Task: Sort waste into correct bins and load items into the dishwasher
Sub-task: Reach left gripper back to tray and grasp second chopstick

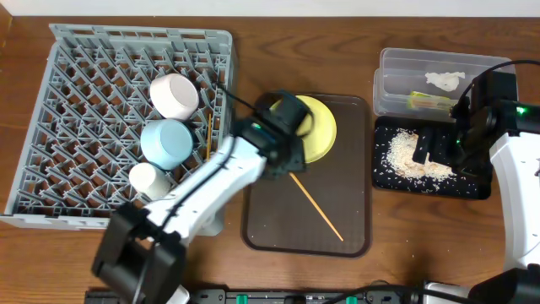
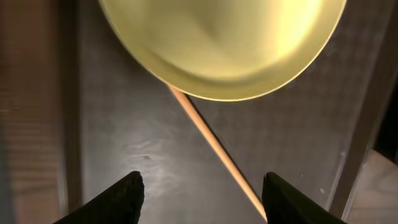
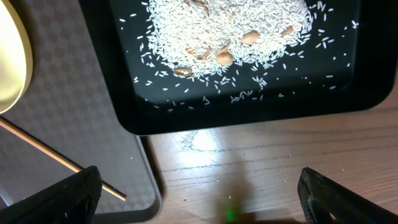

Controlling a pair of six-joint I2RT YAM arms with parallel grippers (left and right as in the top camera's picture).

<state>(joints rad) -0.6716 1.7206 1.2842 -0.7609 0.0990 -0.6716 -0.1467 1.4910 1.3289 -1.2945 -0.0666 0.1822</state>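
Observation:
My left gripper keeps going down to the chopstick's middle (image 1: 309, 198) and closes there, as the wooden chopstick's long end (image 1: 328, 223) is clear of the yellow plate.
The yellow plate (image 1: 319, 127) lies on the dark brown serving tray (image 1: 270, 219), with one wooden chopstick (image 1: 316, 205) running out from under it. My left gripper (image 1: 288, 160) is open and empty, low over the serving tray at the plate's near edge. The left wrist view shows the plate (image 2: 224, 43) ahead of the open jaws (image 2: 202, 199) and the chopstick (image 2: 217, 146) by the right finger. My right gripper (image 1: 430, 148) is open and empty above the black tray (image 1: 384, 181), which holds the rice scraps (image 1: 413, 159). The right wrist view shows its jaws (image 3: 199, 199) over bare table.
The grey dish rack (image 1: 76, 51) holds a white bowl (image 1: 175, 95), a light blue bowl (image 1: 166, 142), a small white cup (image 1: 150, 179) and a second chopstick (image 1: 207, 135). The clear tub (image 1: 388, 63) holds the wrapper (image 1: 430, 101) and the tissue (image 1: 445, 81).

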